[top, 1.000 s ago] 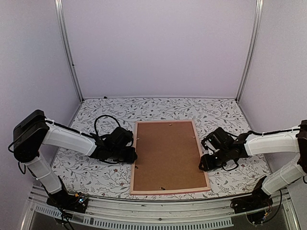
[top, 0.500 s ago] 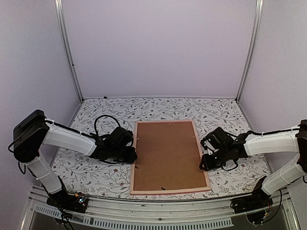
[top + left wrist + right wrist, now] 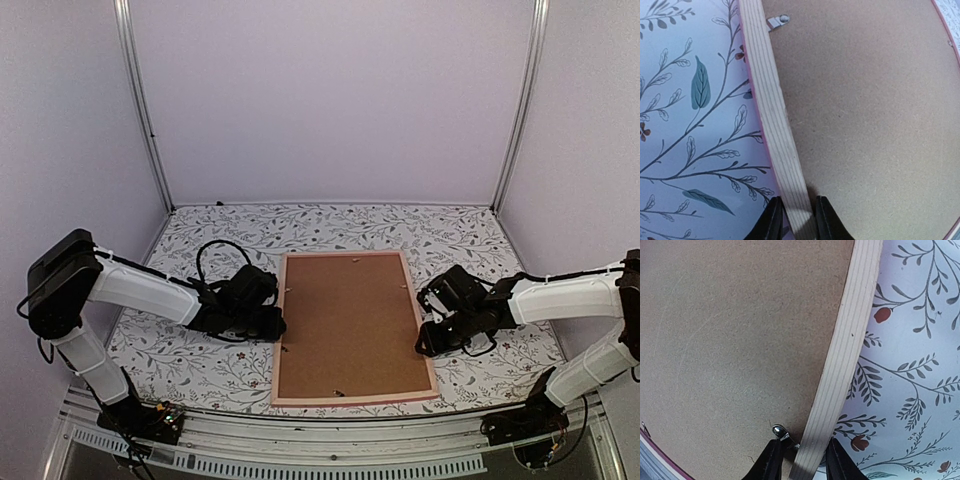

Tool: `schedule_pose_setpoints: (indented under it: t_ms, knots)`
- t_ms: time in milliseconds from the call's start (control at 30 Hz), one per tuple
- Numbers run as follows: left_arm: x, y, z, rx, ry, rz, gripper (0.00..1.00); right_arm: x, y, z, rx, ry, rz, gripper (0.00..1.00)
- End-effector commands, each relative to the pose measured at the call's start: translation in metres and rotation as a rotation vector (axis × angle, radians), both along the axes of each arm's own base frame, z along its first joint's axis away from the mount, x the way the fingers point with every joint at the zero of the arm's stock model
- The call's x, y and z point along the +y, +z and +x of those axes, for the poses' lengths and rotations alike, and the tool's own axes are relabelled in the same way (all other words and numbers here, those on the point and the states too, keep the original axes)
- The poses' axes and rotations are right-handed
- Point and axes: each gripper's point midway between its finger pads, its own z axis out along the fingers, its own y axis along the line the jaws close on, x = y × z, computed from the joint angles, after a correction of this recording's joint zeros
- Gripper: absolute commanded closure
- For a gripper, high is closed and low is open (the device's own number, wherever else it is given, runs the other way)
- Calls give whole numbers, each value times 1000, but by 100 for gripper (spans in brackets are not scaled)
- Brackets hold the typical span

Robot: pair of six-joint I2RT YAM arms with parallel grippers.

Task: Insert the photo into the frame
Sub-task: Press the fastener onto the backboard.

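Note:
Next, I open my left gripper while my right gripper turns the frame (image 3: 352, 325), because the frame's far rail and its tab (image 3: 355, 257) are away from my grippers on the side rails.
The frame (image 3: 350, 398) lies face down in the middle of the table, its pale wooden back rails showing and a brown hardboard backing (image 3: 350, 320) filling it. The photo is hidden. My left gripper (image 3: 276, 326) is at the frame's left side, and in the left wrist view this gripper (image 3: 795, 225) is shut on the left rail (image 3: 770, 100), one finger on each side. My right gripper (image 3: 424, 342) is at the right side. In its wrist view this gripper (image 3: 801, 465) straddles the right rail (image 3: 850, 340) and is part open around it, with a metal tab (image 3: 781, 432) against the inner finger.
The table wears a white cloth (image 3: 200, 370) printed with leaves. Another metal tab (image 3: 777, 21) sits on the left rail farther along. Pale walls and upright metal posts (image 3: 140, 100) close in the back and sides.
The right gripper's fingers have drawn in slightly on the frame's right rail. The left arm and the frame have not moved.

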Motion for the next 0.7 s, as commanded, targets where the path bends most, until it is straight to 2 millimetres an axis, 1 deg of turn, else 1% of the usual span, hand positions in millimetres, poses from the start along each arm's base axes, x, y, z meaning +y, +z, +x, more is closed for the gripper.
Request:
schedule_pose_setpoints:
  t_ms: [0,233,400,467,567,667]
  knots:
    - [10,-19,-15,68,-29,41,76,16,16,16,-64,32,62,69]
    - [11,-16,-13,62,-26,43,76,15,18,21,-67,49,71,76]
    - [10,-15,-12,60,-29,41,76,13,19,24,-65,48,82,77]
    - [10,-14,-11,57,-27,41,76,12,22,25,-66,44,93,72]
    - [10,-13,-11,56,-26,41,76,10,27,27,-73,31,105,59]
    - [9,-11,-10,54,-26,38,76,8,33,27,-79,19,112,52]
